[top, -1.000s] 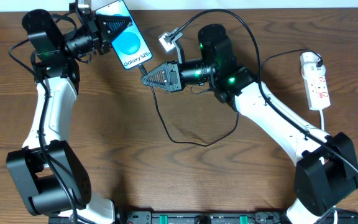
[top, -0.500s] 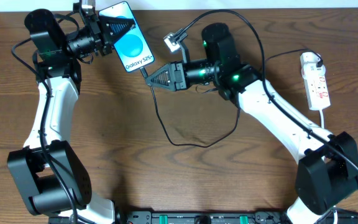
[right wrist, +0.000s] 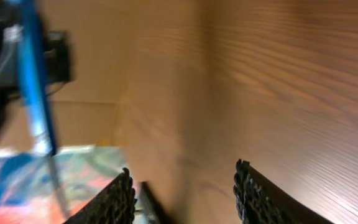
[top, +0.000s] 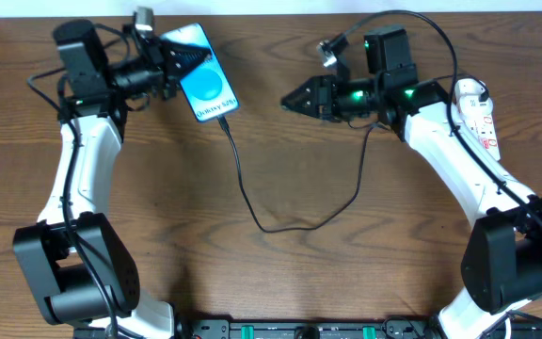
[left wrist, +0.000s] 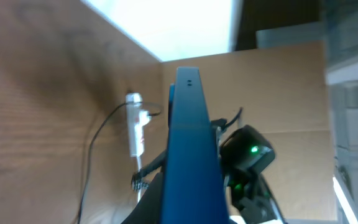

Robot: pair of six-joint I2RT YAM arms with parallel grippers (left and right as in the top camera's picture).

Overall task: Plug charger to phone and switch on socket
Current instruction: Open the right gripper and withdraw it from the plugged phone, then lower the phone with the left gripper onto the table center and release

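Note:
My left gripper should keep lowering the phone until it lies on the clear wood (top: 276, 160), then let go, since the charger's tip sits in the phone's lower end (top: 220, 115).
My left gripper (top: 188, 59) is shut on the phone (top: 206, 83), holding it lifted at the table's far left, blue screen up. In the left wrist view the phone (left wrist: 191, 149) shows edge-on between the jaws. The charger (top: 243, 184) has its tip in the phone's lower end; its thin black cable loops down over the table and back up towards my right arm. My right gripper (top: 290, 99) hangs open and empty to the right of the phone, apart from it. In the right wrist view its fingers (right wrist: 247, 193) stand wide with only wood between them. The socket (top: 483, 121) lies at the far right.
The socket's white cord (top: 493, 179) runs down beside my right forearm. Black robot cables arc over the right arm near the back edge. In the left wrist view the socket (left wrist: 135, 127) appears beyond the phone. A cardboard wall stands at each side of the table.
My right gripper has opened, let go of the charger's tip at the phone and drawn back to the right. The left gripper has shifted the phone slightly right.

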